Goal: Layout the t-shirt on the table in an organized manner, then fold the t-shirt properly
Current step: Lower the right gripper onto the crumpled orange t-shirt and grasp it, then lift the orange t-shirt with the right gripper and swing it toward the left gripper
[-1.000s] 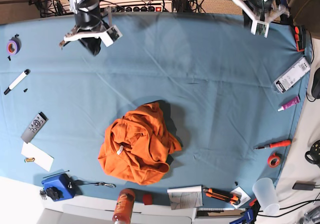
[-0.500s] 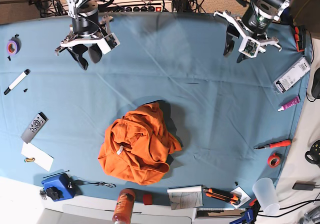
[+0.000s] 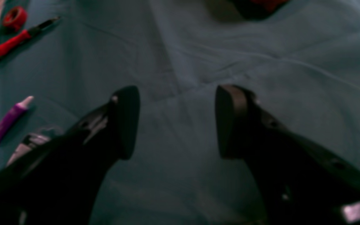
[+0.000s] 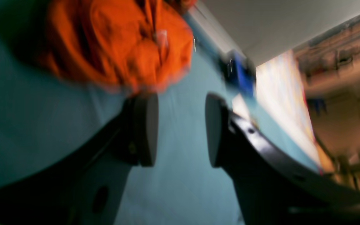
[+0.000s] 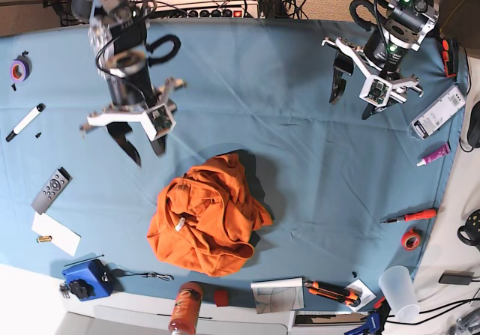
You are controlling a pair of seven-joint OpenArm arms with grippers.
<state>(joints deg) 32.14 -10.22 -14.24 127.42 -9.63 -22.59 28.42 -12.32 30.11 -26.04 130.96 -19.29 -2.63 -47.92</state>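
Note:
My gripper will loosen the orange t-shirt (image 5: 208, 219) only partly when it lifts and pulls it, and the t-shirt will stay bunched up, because deep folds (image 5: 201, 198) overlap across the heap.
The orange t-shirt (image 5: 206, 219) lies crumpled in a heap on the teal table (image 5: 262, 88), slightly left of the middle, with its white neck label showing. My right gripper (image 5: 144, 146) hovers open just up and left of the heap. The right wrist view, though blurred, shows its empty fingers (image 4: 180, 129) pointing at the t-shirt (image 4: 114, 43). My left gripper (image 5: 352, 99) hangs open over the far right of the table, well away from the shirt. In the left wrist view its fingers (image 3: 178, 122) stand wide apart over bare cloth (image 3: 180, 47).
A marker (image 5: 25, 121), remote (image 5: 51, 189), paper (image 5: 56, 234) and blue box (image 5: 88, 279) lie along the left. A purple tube (image 5: 435, 155), white package (image 5: 439, 112), red screwdriver (image 5: 411, 216) and red tape (image 5: 410, 239) sit at the right. A bottle (image 5: 185, 307), knife (image 5: 334, 292) and cup (image 5: 397, 290) line the front edge.
Both grippers have gone from shut to open. The right arm has come from the back edge down toward the t-shirt. The left arm has moved a little forward. The shirt has not moved.

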